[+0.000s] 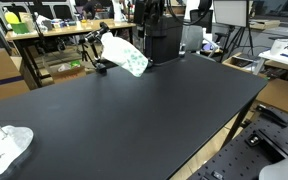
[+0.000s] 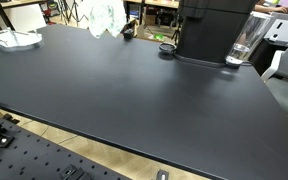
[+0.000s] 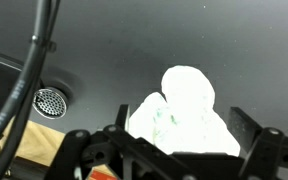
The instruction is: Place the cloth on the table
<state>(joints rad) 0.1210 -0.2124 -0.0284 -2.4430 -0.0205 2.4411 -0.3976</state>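
Observation:
The white cloth (image 1: 125, 55) will hang down in folds below my gripper when I carry it, because its free edge spreads in a loose lobe (image 3: 189, 86).
A white cloth with faint green marks (image 1: 125, 55) is bunched at the far end of the black table (image 1: 134, 110). It also shows in the second exterior view (image 2: 106, 16). My gripper (image 1: 103, 42) is above the cloth. In the wrist view the cloth (image 3: 189, 100) is in the gap between the two fingers, and both fingers of the gripper (image 3: 180, 122) stand apart, not touching it. The gripper is open above the cloth. The cloth's lower end lies on the table top.
A plastic tray (image 1: 4, 148) lies flat at a table corner, also in an exterior view (image 2: 12, 38). A black machine (image 2: 212, 30) and a clear cup (image 2: 242, 45) stand on the table. A round metal grille (image 3: 49, 101) and cables (image 3: 29, 70) lie near the gripper.

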